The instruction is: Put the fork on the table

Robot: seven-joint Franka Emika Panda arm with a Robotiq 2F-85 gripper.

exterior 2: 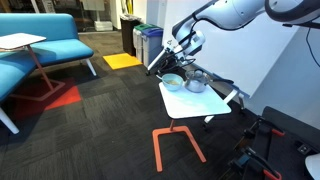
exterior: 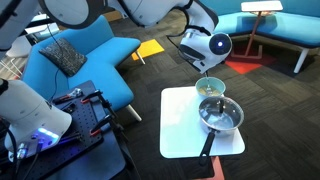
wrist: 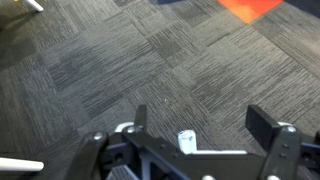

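Observation:
The robot's gripper should keep moving down toward the bowl until its open fingers can close around the fork's handle end, which stands free in the gap between them.
The white square table carries a pale bowl and a steel pan with a long black handle. Both exterior views show them; in one the table has the bowl at its far corner. My gripper hovers above and just beyond the bowl, off the table's edge; it also shows in an exterior view. In the wrist view the gripper is open, its fingers wide apart with grey carpet and the pale end of the fork's handle between them. I can make out the rest of the fork in the bowl in an exterior view.
A blue sofa and a black cart stand near the table. A small white table on slanted orange-red metal legs, another blue sofa and bins stand further off. Orange and red carpet patches mark the floor.

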